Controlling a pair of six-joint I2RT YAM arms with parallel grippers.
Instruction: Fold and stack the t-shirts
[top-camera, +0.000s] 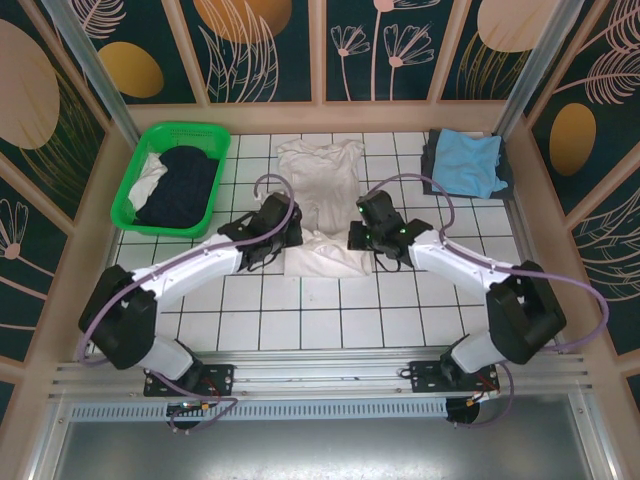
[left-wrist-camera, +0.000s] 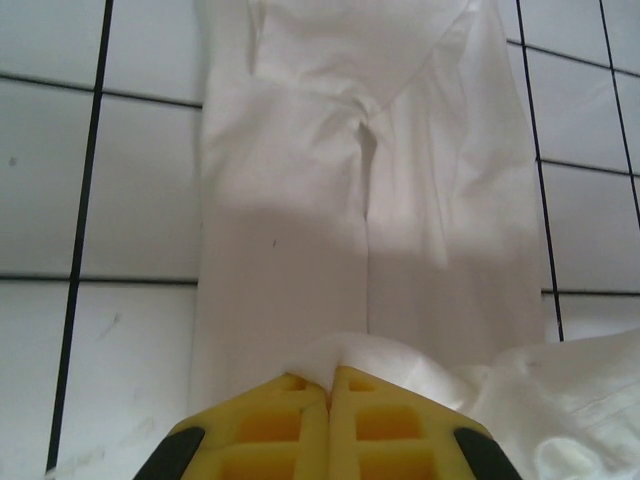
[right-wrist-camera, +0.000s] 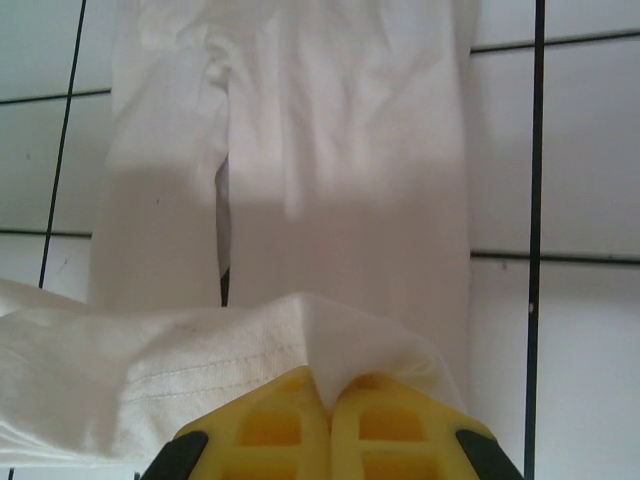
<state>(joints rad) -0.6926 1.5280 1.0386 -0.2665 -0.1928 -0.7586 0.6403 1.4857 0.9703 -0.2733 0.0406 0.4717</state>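
The robot's left gripper is holding the t-shirt hem's corner (left-wrist-camera: 335, 352), which hangs inside the strip's long edge. The left gripper should pull the corner out over that edge (left-wrist-camera: 197, 310) before it lays the fold.
A white t-shirt (top-camera: 322, 200) lies lengthwise in the middle of the tiled table, its sides folded inward into a narrow strip. My left gripper (top-camera: 283, 228) is shut on the near hem's left corner, the cloth (left-wrist-camera: 340, 355) pinched between the yellow fingers (left-wrist-camera: 290, 420). On the other side my right gripper (top-camera: 366, 230) is shut on the hem's right corner (right-wrist-camera: 345, 345), and the hem hangs lifted between the two. A light blue t-shirt (top-camera: 470, 160) rests in a dark tray (top-camera: 433, 160) at the back right. A dark navy shirt (top-camera: 180, 185) fills the green basket (top-camera: 135, 190).
The green basket stands at the back left with a bit of white cloth (top-camera: 148, 182) beside the navy shirt. Wooden walls close in the table (top-camera: 300, 315) on three sides. Bare tiles stretch along the near half in front of the arm bases.
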